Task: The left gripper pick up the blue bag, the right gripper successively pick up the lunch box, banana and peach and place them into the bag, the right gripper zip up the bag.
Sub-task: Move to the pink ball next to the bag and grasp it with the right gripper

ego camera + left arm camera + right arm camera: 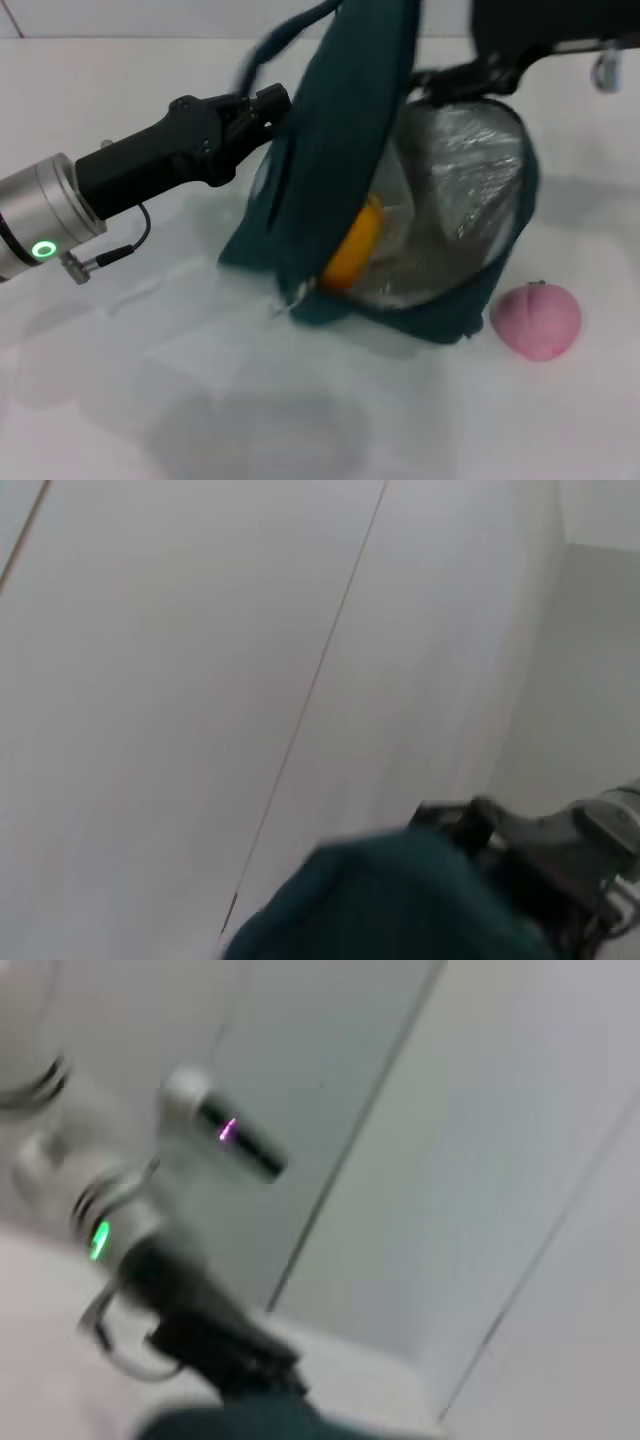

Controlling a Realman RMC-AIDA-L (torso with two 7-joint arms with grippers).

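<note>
The blue bag's raised flap (350,130) is leaning over the bag's opening. My right gripper should leave the flap's side (278,190) to my left gripper, and my left gripper should pull the bag open.
The blue bag (340,150) stands tilted at the table's middle, its mouth open and its silver foil lining (465,170) showing. My left gripper (272,104) reaches in from the left and is beside the bag's raised flap, not holding it. The banana (355,245) lies inside the bag, low against the flap. On the table just right of the bag sits the peach (537,320). My right gripper (445,82) holds the bag's raised flap. I cannot make out the lunch box. The bag (400,905) also fills the left wrist view's lower edge, and the bag (230,1425) shows low in the right wrist view.
The white tabletop (250,400) stretches in front of the bag and to its left. The right wrist view shows my left arm's green light ring (98,1238). Pale wall panels fill both wrist views.
</note>
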